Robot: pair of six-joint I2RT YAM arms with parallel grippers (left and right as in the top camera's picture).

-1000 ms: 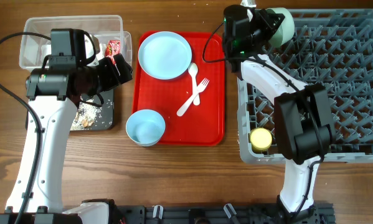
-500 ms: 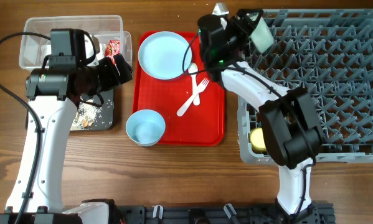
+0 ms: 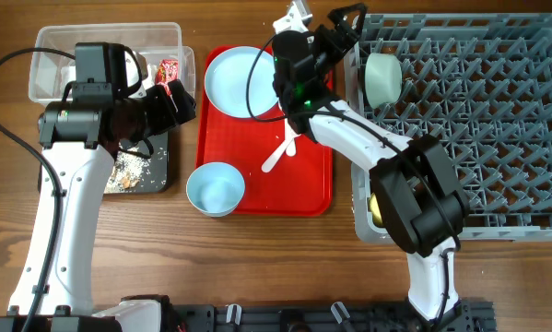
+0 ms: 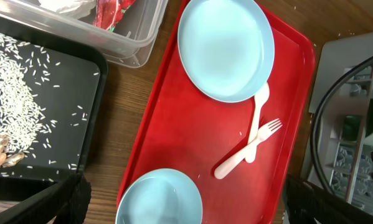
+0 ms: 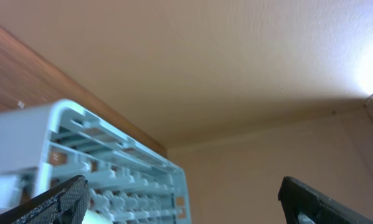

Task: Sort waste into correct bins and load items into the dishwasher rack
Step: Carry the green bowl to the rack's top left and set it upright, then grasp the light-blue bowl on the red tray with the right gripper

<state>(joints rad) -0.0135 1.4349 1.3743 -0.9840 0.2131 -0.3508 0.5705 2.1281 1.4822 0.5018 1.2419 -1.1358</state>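
Observation:
The light blue bowl [image 3: 215, 190] stands apart from the fork and light blue plate, so the robot's right gripper should continue to go to its rack-side rim [image 3: 243, 186] and close there.
The pale green bowl [image 3: 383, 78] rests on edge among the pegs at the far-left corner of the grey dishwasher rack [image 3: 497, 129]. My right gripper [image 3: 331, 28] [image 5: 186, 208] is open and empty, tilted up, just left of that bowl. A yellow cup [image 3: 378, 208] peeks from behind the right arm. On the red tray [image 3: 317, 189] lie the light blue plate [image 3: 243, 81] [image 4: 226, 50], the spoon and fork [image 3: 285, 140] [image 4: 256, 134] and the light blue bowl [image 3: 215, 188] [image 4: 160, 200]. My left gripper [image 3: 171, 100] [image 4: 186, 208] is open just left of the red tray.
The clear tub [image 3: 59, 65] [image 4: 121, 37] at the far left holds white napkins and a red-and-white wrapper [image 3: 169, 69] [image 4: 111, 9]. The black tray [image 3: 156, 171] [image 4: 80, 81] beside it carries rice crumbs and brown scraps. The right arm lies across the rack's left edge.
My right gripper opened and let go of the pale green bowl, which now sits in the rack. It then swung left toward the red tray. The left arm stayed still.

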